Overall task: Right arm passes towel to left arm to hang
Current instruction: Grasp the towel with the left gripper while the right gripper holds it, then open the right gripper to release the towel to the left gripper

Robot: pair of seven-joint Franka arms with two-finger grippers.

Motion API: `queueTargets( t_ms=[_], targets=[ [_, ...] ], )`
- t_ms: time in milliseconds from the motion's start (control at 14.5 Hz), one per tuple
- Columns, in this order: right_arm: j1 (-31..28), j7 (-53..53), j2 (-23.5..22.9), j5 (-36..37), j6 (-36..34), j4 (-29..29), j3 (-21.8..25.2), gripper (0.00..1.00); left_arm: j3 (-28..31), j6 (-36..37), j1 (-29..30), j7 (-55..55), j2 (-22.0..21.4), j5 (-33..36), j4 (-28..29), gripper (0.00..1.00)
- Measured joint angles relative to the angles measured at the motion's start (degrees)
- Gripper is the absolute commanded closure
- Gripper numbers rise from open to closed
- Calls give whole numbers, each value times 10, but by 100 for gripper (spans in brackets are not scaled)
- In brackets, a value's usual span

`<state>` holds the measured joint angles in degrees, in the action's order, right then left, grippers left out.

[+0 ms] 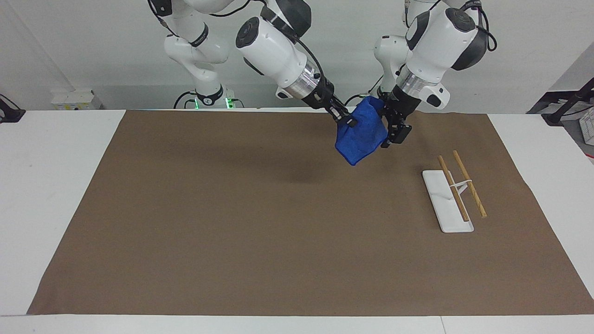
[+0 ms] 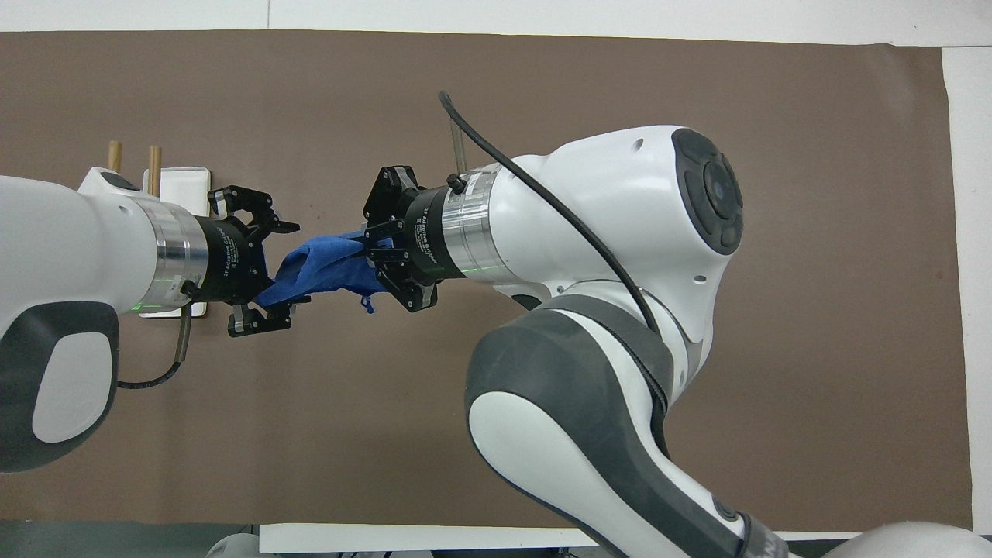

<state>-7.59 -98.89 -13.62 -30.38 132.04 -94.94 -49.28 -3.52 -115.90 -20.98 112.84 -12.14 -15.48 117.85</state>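
Note:
I should close my left gripper on the towel's loose end [image 2: 281, 290] while my right gripper is shut on the towel's corded end [image 2: 353, 268], before my right gripper opens and moves back.
The blue towel [image 1: 363, 135] hangs in the air over the brown mat, bunched; it also shows in the overhead view [image 2: 325, 262]. My right gripper [image 1: 348, 123] is shut on one end of it, seen from above [image 2: 373, 260] with a short blue cord dangling below. My left gripper [image 1: 391, 133] is at the towel's other end. In the overhead view its fingers [image 2: 273, 223] are spread open, and the left gripper [image 2: 284, 273] has the towel's free end between them without pinching it.
A white rack base [image 1: 443, 204] with two wooden rods [image 1: 469, 184] stands on the mat toward the left arm's end, partly under my left arm in the overhead view [image 2: 194, 180]. My two white arms [image 1: 204, 69] stand at the table's robot edge.

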Motion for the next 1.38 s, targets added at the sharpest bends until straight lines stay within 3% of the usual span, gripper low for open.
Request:
queueTargets(
  t_ms=[138, 275, 550, 619, 688, 756, 825, 1169, 1375],
  targets=[
    [0, 0, 0, 0, 0, 0, 0, 100, 1, -17, 0, 3, 0, 0, 2, 90],
    [0, 0, 0, 0, 0, 0, 0, 100, 2, -29, 0, 5, 0, 0, 2, 98],
    [0, 2, 0, 0, 0, 0, -1, 100, 2, -33, 0, 6, 0, 0, 3, 100],
    [0, 2, 0, 0, 0, 0, -1, 95, 2, -34, 0, 6, 0, 0, 3, 100],
    [0, 2, 0, 0, 0, 0, -1, 68, 2, -34, 0, 6, 0, 0, 3, 100],
    [0, 2, 0, 0, 0, 0, -1, 23, 2, -35, 0, 6, 0, 0, 3, 100],
    [0, 3, 0, 0, 0, 0, -1, 0, 2, -36, 0, 6, 0, 0, 3, 100],
    [0, 74, 0, 6, -10, 0, 1, 0, 4, -53, 1, -3, 0, 0, 3, 100],
    [0, 170, 1, 78, -51, -1, 12, 0, 7, -72, 22, -67, 2, 0, 4, 100]
  ],
)
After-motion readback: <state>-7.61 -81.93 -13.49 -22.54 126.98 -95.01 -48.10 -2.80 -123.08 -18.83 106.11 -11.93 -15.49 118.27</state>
